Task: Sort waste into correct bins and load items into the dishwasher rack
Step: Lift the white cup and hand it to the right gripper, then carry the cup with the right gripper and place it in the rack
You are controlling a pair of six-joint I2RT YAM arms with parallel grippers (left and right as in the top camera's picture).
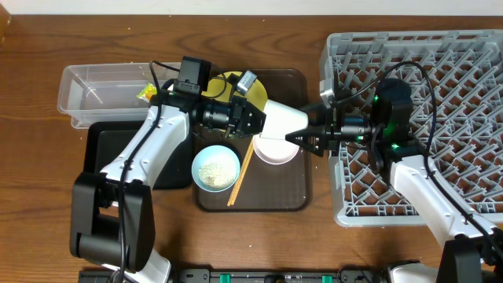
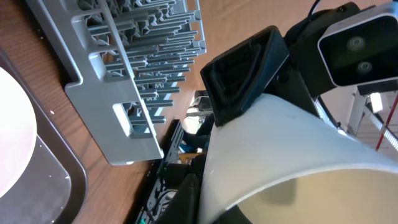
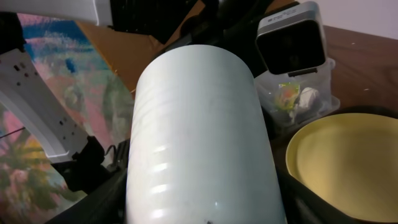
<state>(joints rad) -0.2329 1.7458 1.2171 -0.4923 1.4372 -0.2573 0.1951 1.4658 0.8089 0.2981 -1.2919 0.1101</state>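
Observation:
My left gripper needs to open and move away from the small white cup's rim [image 1: 269, 118], which it is holding, before my right gripper takes the cup to the grey dishwasher rack [image 1: 393, 47].
The small white cup [image 1: 283, 119] hangs on its side above the brown serving tray, between both grippers. My left gripper [image 1: 255, 119] is shut on its rim, one finger inside and one outside [image 2: 208, 199]. My right gripper [image 1: 299, 136] has a finger against each side of the cup's body [image 3: 199, 211]. The cup fills the right wrist view [image 3: 199, 137] and the left wrist view [image 2: 280, 149]. The white bowl [image 1: 275, 152] sits under the cup. The pale blue bowl [image 1: 215, 169] holds rice. The chopsticks [image 1: 240, 174] lie beside it. The yellow plate [image 1: 224, 82] is partly hidden by my left arm.
The grey dishwasher rack [image 1: 440, 47] stands at the right. The clear tub [image 1: 98, 94] at the back left holds the green-and-yellow wrapper [image 1: 146, 93] and the white paper scrap [image 3: 306, 99]. The black tray [image 1: 102, 145] lies in front of it. The brown serving tray [image 1: 291, 192] is in the middle.

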